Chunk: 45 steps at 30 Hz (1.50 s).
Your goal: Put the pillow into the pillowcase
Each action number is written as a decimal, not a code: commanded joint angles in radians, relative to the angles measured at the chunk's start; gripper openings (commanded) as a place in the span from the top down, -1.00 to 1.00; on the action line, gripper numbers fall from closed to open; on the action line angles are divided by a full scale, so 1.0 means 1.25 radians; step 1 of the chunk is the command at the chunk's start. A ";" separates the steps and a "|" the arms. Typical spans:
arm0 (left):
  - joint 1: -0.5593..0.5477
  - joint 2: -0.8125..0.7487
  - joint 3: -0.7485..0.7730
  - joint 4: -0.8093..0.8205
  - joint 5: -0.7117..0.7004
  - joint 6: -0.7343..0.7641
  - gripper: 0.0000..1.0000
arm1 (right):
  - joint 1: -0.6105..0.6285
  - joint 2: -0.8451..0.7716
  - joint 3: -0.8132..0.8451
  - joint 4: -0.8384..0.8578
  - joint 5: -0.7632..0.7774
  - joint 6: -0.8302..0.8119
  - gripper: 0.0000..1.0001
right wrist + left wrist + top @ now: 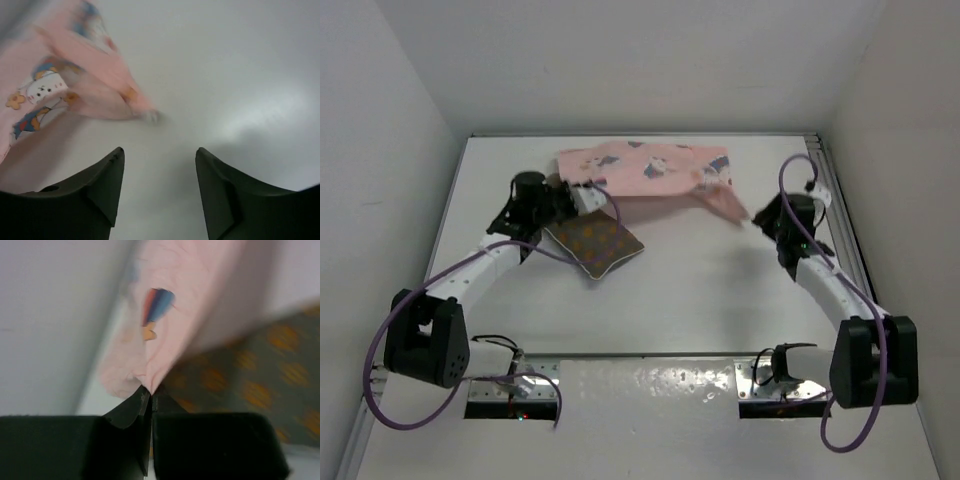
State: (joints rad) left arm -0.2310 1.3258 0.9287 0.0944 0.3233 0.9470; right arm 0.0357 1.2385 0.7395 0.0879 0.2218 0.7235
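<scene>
Next, my left gripper lets go of the pillowcase, grabs the pillow by the middle of its left edge and lifts it clear, because the pillow is partly under the pillowcase's edge (609, 209).
The pink bunny-print pillowcase (650, 172) lies spread at the back of the table, its right corner trailing towards the right arm. The olive-brown orange-dotted pillow (595, 243) lies just in front of its left end. My left gripper (588, 196) is shut on the pillowcase's left edge; in the left wrist view its jaws (150, 392) pinch the pink fabric (165, 315) with the pillow (250, 385) behind. My right gripper (760, 218) is open and empty, just short of the pillowcase's right corner (145, 114).
White walls enclose the table on the left, back and right. A metal rail (845, 230) runs along the right edge. The arm bases (650, 385) sit at the near edge.
</scene>
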 commanded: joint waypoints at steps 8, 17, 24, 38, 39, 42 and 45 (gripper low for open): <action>-0.023 -0.126 -0.212 -0.311 -0.014 0.230 1.00 | 0.020 -0.192 -0.164 -0.098 0.132 0.081 -0.67; -0.016 -0.091 -0.102 -0.398 -0.037 0.151 -0.06 | 0.032 0.264 0.196 -0.179 -0.064 0.058 -0.89; 0.106 -0.097 -0.037 -0.212 -0.081 -0.437 -0.92 | 0.038 0.556 0.450 -0.291 -0.100 0.069 -0.78; 0.294 0.233 0.088 -0.217 -0.056 -0.949 -0.95 | 0.058 0.437 0.155 -0.261 -0.142 0.036 1.00; 0.294 0.272 0.096 -0.214 -0.055 -0.962 -0.97 | 0.068 0.391 0.106 -0.258 -0.142 0.029 1.00; 0.289 0.328 0.134 -0.219 -0.094 -0.964 -0.98 | 0.121 0.306 0.052 -0.284 -0.105 0.010 1.00; 0.290 0.359 0.138 -0.192 -0.125 -0.948 -0.99 | 0.157 0.237 -0.018 -0.329 -0.056 0.007 1.00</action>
State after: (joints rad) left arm 0.1307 1.7607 1.0603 -0.2211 0.2142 -0.2157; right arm 0.2005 1.6135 0.7612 -0.2687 0.0937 0.7597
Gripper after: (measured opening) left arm 0.994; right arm 0.002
